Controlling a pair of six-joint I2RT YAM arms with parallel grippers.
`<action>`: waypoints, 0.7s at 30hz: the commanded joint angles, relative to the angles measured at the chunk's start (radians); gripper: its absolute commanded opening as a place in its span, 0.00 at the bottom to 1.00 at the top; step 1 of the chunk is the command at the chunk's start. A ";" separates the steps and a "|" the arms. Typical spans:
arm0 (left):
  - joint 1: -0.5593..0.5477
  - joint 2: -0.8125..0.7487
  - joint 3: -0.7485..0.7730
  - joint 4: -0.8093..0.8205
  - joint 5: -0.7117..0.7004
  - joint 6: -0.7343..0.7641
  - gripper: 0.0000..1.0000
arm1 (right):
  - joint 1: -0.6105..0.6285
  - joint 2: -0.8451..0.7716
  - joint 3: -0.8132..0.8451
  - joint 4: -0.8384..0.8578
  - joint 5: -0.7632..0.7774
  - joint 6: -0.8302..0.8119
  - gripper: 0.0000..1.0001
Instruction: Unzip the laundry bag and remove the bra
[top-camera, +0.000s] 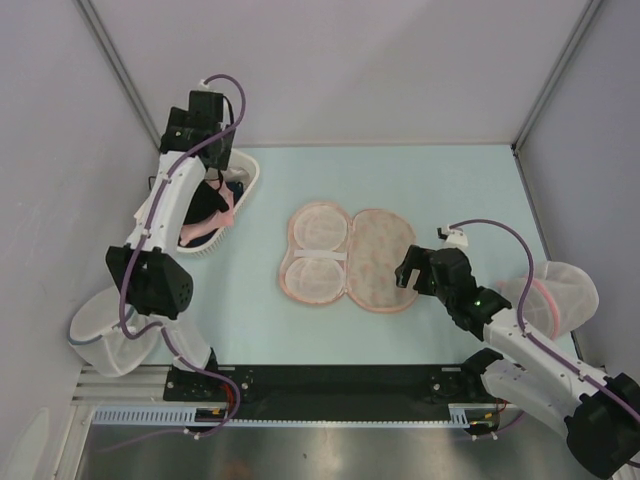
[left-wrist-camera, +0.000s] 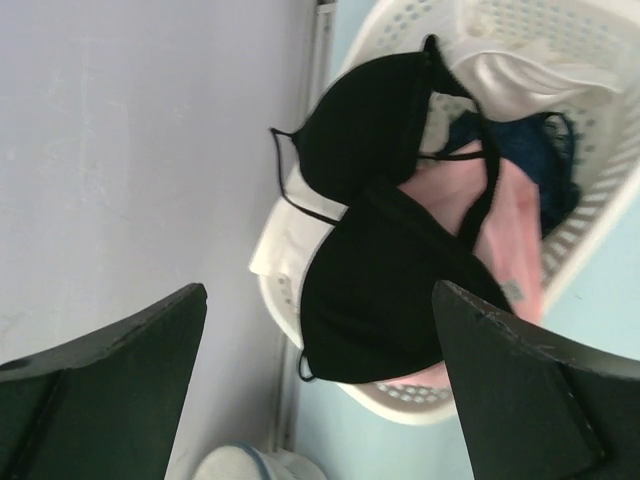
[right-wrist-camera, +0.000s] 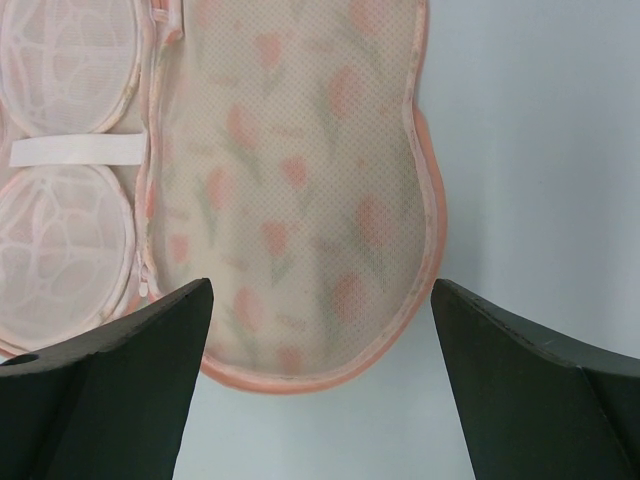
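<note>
The panel (top-camera: 382, 260) will show a brighter outer side when I fold it over the mesh cups, because the floral panel's print shows faint (right-wrist-camera: 242, 127).
The laundry bag (top-camera: 348, 258) lies unzipped and spread flat mid-table. Its left half shows two white mesh cups, its right half the floral panel (right-wrist-camera: 300, 190). No garment shows in it. The black bra (left-wrist-camera: 380, 250) lies on top of the clothes in the white basket (left-wrist-camera: 590, 230) at the far left (top-camera: 248, 178); from above it is a dark patch (top-camera: 207, 205). My left gripper (left-wrist-camera: 320, 400) is open and empty above the basket (top-camera: 213, 170). My right gripper (right-wrist-camera: 320, 400) is open and empty just off the bag's right end (top-camera: 408, 268).
The basket also holds a pink cloth (left-wrist-camera: 505, 235), a white cloth (left-wrist-camera: 520, 80) and a blue cloth (left-wrist-camera: 548, 160). A white mesh dome with a pink rim (top-camera: 555, 295) sits at the right edge. Another white mesh pouch (top-camera: 105, 335) lies at the near left. Walls close in left, right and back.
</note>
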 joint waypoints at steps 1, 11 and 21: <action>-0.038 -0.138 -0.017 -0.015 0.134 -0.142 1.00 | -0.006 0.015 0.018 0.011 0.005 -0.019 0.96; -0.190 -0.533 -0.543 0.405 0.391 -0.345 1.00 | -0.062 0.032 0.031 -0.078 0.031 -0.011 0.96; -0.257 -0.817 -0.880 0.435 0.358 -0.570 1.00 | -0.100 0.104 0.027 -0.096 0.000 -0.010 0.88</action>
